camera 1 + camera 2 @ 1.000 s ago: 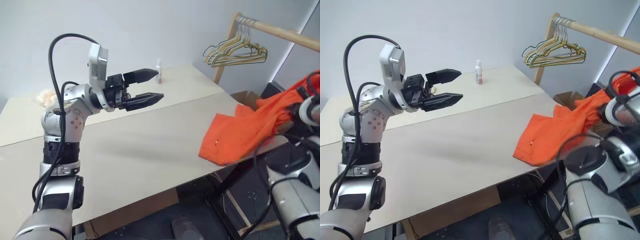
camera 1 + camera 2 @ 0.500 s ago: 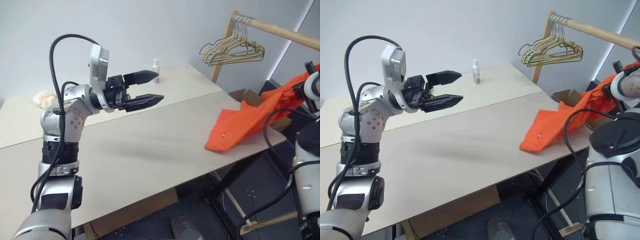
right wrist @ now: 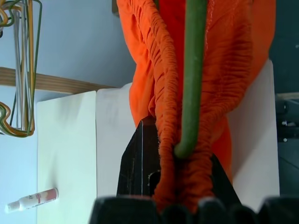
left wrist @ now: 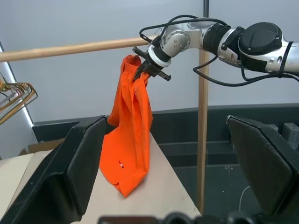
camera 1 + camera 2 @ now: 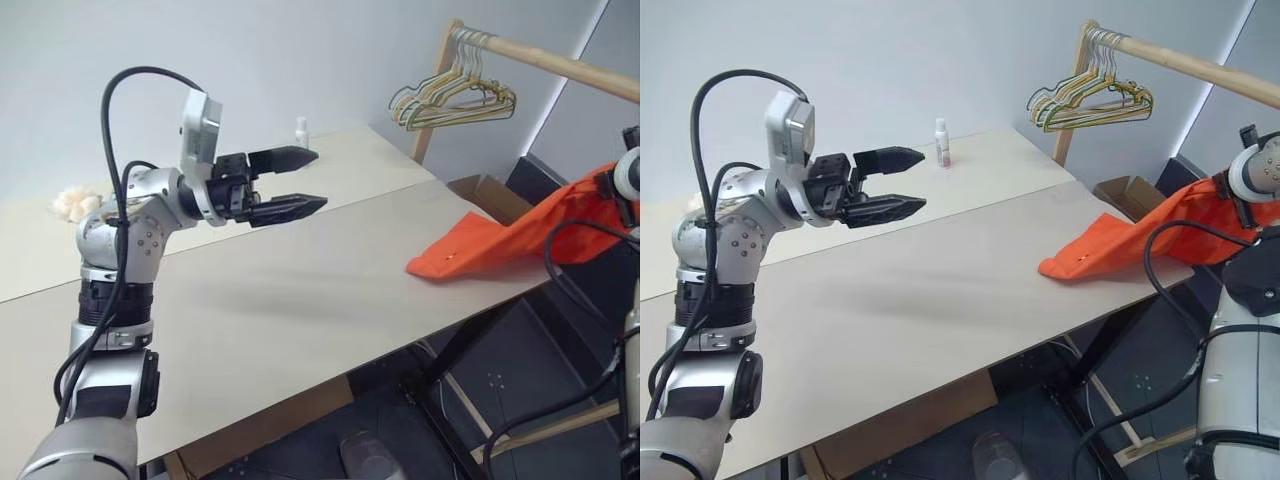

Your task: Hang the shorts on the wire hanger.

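Note:
My right gripper should keep lowering the waistband until the wire hanger's end (image 3: pixel 185 147), which lies between the sides of the shorts' waistband (image 3: pixel 189 179), sits inside, and then let go.
The orange shorts (image 5: pixel 478 245) trail from the table's right edge up to my right gripper (image 4: pixel 143 73), which is shut on their gathered waistband (image 3: pixel 163 112) beside the table, in front of the wooden rail (image 4: pixel 70 47). Their lower end still rests on the tabletop. In the right wrist view an olive-green wire, the wire hanger (image 3: pixel 192 70), runs along the waistband between the fingers (image 3: pixel 138 163); whether it is gripped too I cannot tell. My left gripper (image 5: pixel 318 178) is open and empty, held above the table's left part and pointing towards the shorts.
A bunch of mixed-colour wire hangers (image 5: pixel 455 98) hangs on the wooden rail (image 5: pixel 560 62) at the back right. A small white bottle (image 5: pixel 301 128) stands at the table's (image 5: pixel 250 300) far edge. An open cardboard box (image 5: pixel 480 190) sits beyond the table's right corner.
My right gripper has moved up and to the right with the shorts, dragging most of the fabric off the table and stretching it. The view has turned a little to the right. The left gripper has kept still.

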Controlling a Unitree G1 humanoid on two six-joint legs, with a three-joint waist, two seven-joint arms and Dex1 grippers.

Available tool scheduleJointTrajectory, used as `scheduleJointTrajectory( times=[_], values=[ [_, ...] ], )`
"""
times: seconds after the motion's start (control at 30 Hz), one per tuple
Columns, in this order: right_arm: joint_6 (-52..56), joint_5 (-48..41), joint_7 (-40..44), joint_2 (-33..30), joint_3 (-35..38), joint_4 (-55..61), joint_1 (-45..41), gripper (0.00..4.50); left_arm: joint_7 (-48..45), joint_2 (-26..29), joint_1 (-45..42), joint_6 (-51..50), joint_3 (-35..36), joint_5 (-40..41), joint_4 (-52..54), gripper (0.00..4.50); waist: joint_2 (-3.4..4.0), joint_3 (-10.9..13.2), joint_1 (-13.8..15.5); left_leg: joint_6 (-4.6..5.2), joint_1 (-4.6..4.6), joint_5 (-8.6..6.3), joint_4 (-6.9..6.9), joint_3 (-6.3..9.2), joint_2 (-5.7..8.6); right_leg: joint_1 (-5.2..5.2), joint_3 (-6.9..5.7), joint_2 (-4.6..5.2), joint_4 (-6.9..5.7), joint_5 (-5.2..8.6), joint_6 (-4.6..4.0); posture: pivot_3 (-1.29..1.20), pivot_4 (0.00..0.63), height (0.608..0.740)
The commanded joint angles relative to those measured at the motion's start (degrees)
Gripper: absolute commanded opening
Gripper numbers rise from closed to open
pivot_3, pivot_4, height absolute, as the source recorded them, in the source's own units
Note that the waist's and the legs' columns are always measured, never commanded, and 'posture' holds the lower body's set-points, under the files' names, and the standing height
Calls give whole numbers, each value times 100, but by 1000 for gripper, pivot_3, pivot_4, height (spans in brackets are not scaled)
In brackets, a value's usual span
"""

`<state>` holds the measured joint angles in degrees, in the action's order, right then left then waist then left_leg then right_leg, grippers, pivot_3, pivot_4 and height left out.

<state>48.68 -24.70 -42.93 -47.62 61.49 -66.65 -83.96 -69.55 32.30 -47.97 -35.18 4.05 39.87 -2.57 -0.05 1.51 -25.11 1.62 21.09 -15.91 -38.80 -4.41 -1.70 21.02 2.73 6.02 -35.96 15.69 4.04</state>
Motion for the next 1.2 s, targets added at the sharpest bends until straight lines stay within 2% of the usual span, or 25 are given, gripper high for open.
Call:
scheduleJointTrajectory(
  times=[0.03, 0.33, 0.63, 0.8, 1.03, 1.07, 1.2],
  values=[
    [-252, -383, -221, -100, 70, -21, 87, 33, -41, 113, 4, -24, 72, 78, 215, 4474, -7, 4, 0, 0, 0, 0, 0, 0, 0, 0, -1, 0, 0, 0, 0, -360, 0, 740],
    [-529, -768, -617, -180, -42, -41, 293, 33, -54, 158, 53, -98, 43, 131, 297, 4474, -23, 14, 3, 0, 1, 0, -1, 1, -2, -2, -3, 1, 2, 0, 1, -372, 0, 740],
    [-580, -772, -1101, -71, -369, 248, 371, 33, -101, 125, 11, -134, 0, 131, 264, 4474, -27, 16, 7, -1, 1, 0, -1, 3, -3, -4, -7, 3, 5, 0, 2, -384, 0, 740],
    [-435, -909, -1288, 26, -411, 493, 358, 1683, -119, 134, -4, -150, -3, 135, 254, 4500, -27, 16, -13, -1, 0, 1, -2, 2, -3, -4, -4, 3, 4, -1, 2, -384, 0, 740],
    [-391, -1014, -1437, 83, -465, 758, 448, 4231, -106, 163, 37, -178, 31, 158, 307, 4500, -26, 16, -20, -1, 1, 1, -2, 2, -3, -4, -4, 4, 4, -1, 3, -381, 0, 740],
    [-384, -1003, -1411, 94, -515, 802, 471, 4476, -103, 166, 43, -179, 36, 160, 312, 4500, -26, 16, -20, -1, 1, 1, -3, 2, -3, -4, -4, 4, 4, -1, 4, -381, 0, 740],
    [-287, -756, -1219, 248, -1043, 1302, 602, 4476, -95, 179, 46, -185, 60, 165, 311, 4500, -25, 16, -22, -1, 0, 1, -3, 2, -3, -4, -2, 5, 2, -1, 5, -375, 0, 740]
  ],
)
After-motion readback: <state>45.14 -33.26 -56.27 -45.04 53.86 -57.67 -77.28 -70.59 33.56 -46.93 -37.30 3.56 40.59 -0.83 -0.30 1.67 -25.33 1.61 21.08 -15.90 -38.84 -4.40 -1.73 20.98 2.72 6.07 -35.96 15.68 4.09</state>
